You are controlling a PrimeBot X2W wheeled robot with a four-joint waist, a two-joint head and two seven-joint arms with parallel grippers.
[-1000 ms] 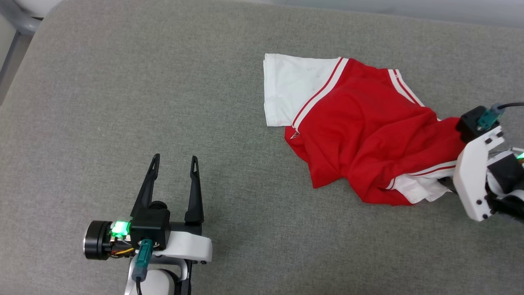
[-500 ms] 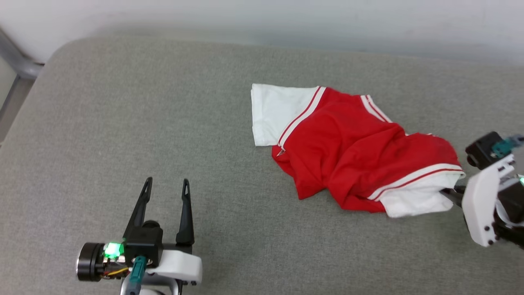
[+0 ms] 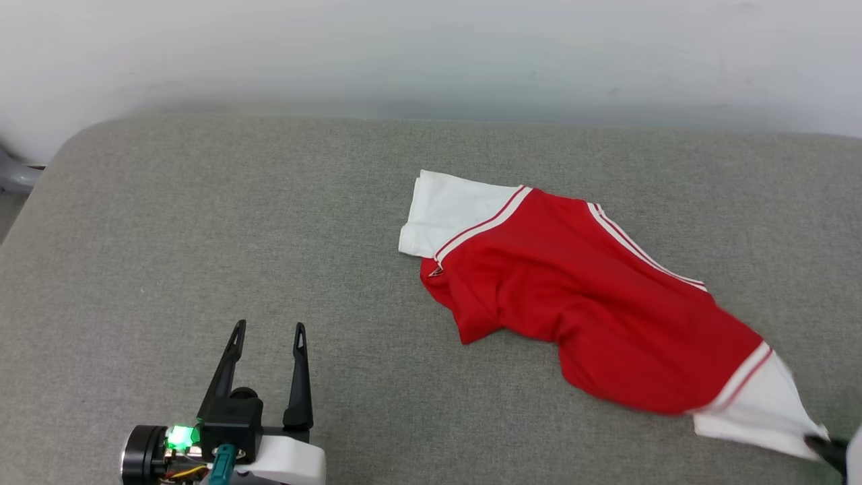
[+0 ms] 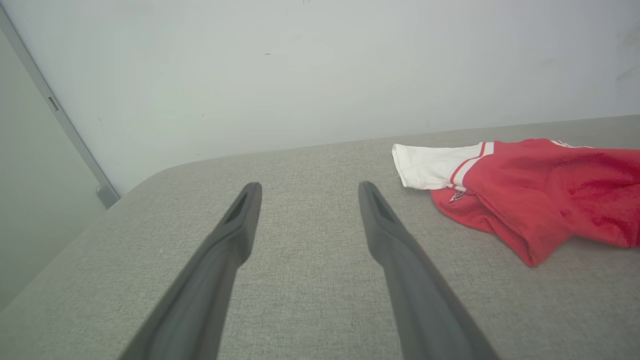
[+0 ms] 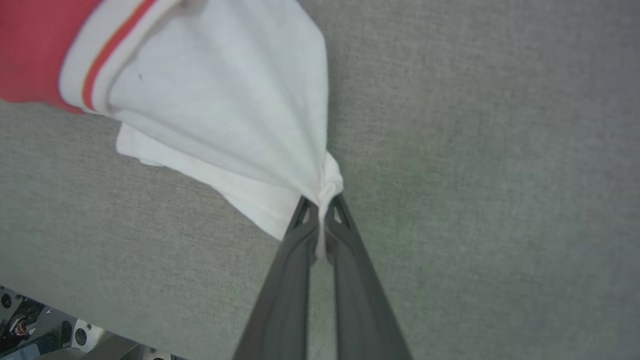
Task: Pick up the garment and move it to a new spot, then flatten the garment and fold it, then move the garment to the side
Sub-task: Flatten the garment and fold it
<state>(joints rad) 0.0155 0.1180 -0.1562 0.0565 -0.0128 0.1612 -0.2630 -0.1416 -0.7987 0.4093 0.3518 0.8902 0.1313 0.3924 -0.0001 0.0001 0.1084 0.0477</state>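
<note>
Red cloth (image 3: 441,286) shows doubled under the white sleeve, so I expect the garment's tucked body (image 3: 557,307) to open out into a wide panel when I lift the sleeve.
The garment (image 3: 586,303), a red T-shirt with white sleeves and striped trim, lies stretched across the grey cushion (image 3: 202,222) from the middle toward the lower right. My right gripper (image 5: 321,202) is shut on the edge of its white sleeve (image 5: 225,100), the cloth bunched between the fingertips; in the head view that gripper (image 3: 825,446) sits at the bottom right corner. My left gripper (image 3: 267,331) stands open at the lower left, well apart from the garment (image 4: 530,185), with nothing between its fingers (image 4: 240,220).
A pale wall (image 3: 431,54) runs behind the cushion's far edge. A grey metal post (image 4: 60,120) stands off the cushion's left corner. Robot base parts (image 5: 30,325) show past the cushion's near edge in the right wrist view.
My right gripper closed on the white sleeve and pulled it toward the lower right, stretching the garment out. The head camera tilted up, bringing the wall into view. The left gripper stayed open.
</note>
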